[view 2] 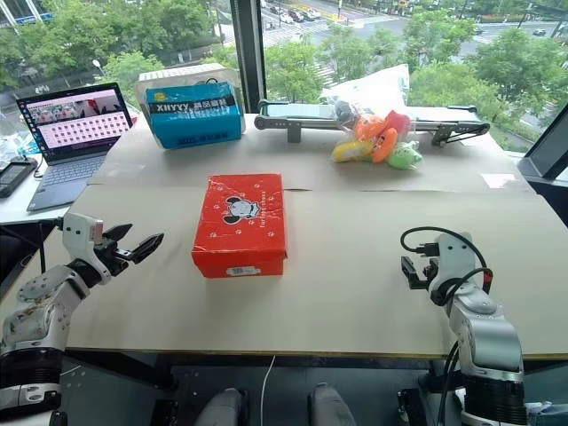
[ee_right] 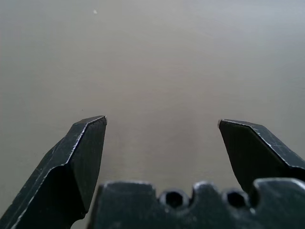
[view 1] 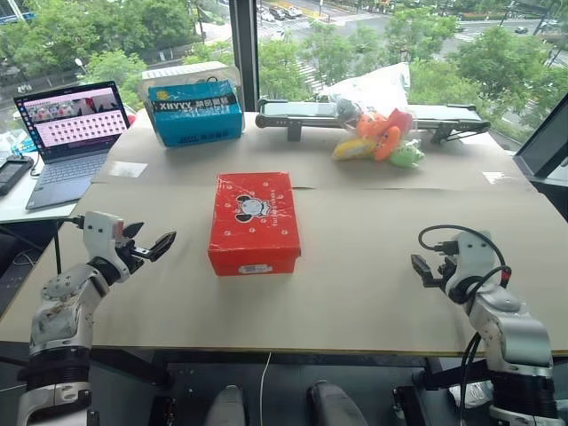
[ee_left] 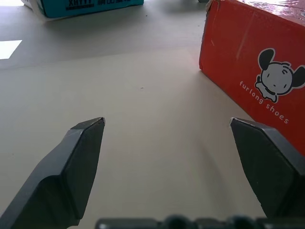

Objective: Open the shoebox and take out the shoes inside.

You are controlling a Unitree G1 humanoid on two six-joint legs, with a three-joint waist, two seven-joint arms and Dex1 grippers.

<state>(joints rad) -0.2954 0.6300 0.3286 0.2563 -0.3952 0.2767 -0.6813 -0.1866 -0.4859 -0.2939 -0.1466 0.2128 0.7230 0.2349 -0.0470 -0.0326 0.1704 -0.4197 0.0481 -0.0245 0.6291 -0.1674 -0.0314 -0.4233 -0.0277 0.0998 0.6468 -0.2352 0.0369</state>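
Observation:
The lid (view 1: 255,213) will swing over and stay joined to the shoebox when I lift it, because the shoebox's left side is smooth all the way up to its top edge.
The red-orange shoebox (view 1: 254,222) lies shut in the middle of the cardboard-covered table (view 1: 355,284), its cartoon-mouse lid up and a white barcode label on the near end. The shoes are hidden inside. My left gripper (view 1: 149,241) hovers open to the left of the box, a short gap away, pointing toward it; the left wrist view shows the box's side (ee_left: 257,71) just past my right-hand fingertip (ee_left: 257,143). My right gripper (view 1: 424,269) stands open over bare table well to the right of the box, with nothing between its fingers (ee_right: 86,152).
A blue box (view 1: 195,111) with lettering stands at the back left. A clear bag of plush toys (view 1: 382,129) lies at the back right, before a long black device (view 1: 302,114). A laptop (view 1: 67,133) sits on a side desk, left of the table.

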